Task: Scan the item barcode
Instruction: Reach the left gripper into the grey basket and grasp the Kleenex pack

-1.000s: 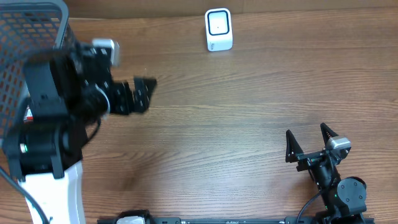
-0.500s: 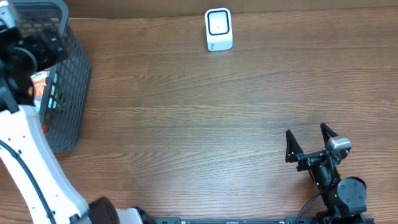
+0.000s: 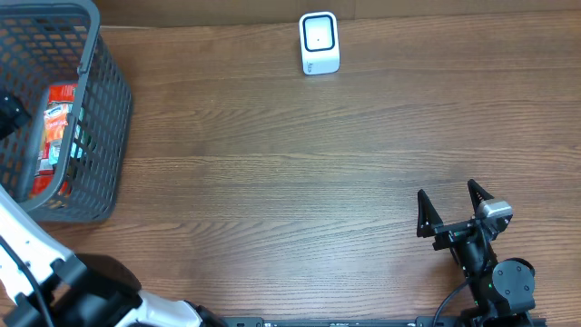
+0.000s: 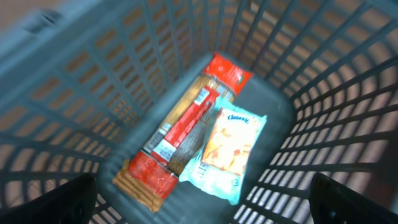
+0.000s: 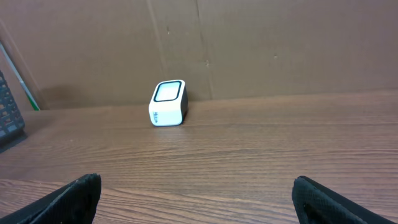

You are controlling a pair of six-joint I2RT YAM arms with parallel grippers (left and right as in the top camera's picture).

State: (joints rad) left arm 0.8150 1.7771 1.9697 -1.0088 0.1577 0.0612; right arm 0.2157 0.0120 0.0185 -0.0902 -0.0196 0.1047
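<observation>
My left gripper's fingers are lined up across the light-blue pack's narrow width [image 4: 231,140], and the pack's top is uncovered. My left gripper should keep going down to the pack and close on its sides [image 4: 254,142].
A grey mesh basket [image 3: 100,118] stands at the table's left end. In it lie a long red pasta packet [image 3: 54,136] [image 4: 186,127] and, touching its side, a light-blue Kleenex pack [image 4: 227,152]. My left gripper [image 4: 202,196] hangs above the basket's inside, open, with nothing between its fingers. In the overhead view only a dark bit of that gripper shows at the left edge. The white barcode scanner [image 3: 319,43] [image 5: 168,103] stands at the far edge. At the front right my right gripper [image 3: 451,207] [image 5: 196,202] rests open and empty, facing the scanner.
The left arm's white link [image 3: 27,263] runs along the front left corner. A brown cardboard wall [image 5: 249,43] backs the table behind the scanner. Bare wooden tabletop [image 3: 290,191] lies between basket, scanner and right gripper.
The left arm has swung left, from over the table beside the basket to above the basket and mostly out of the overhead frame. The right arm has not moved.
</observation>
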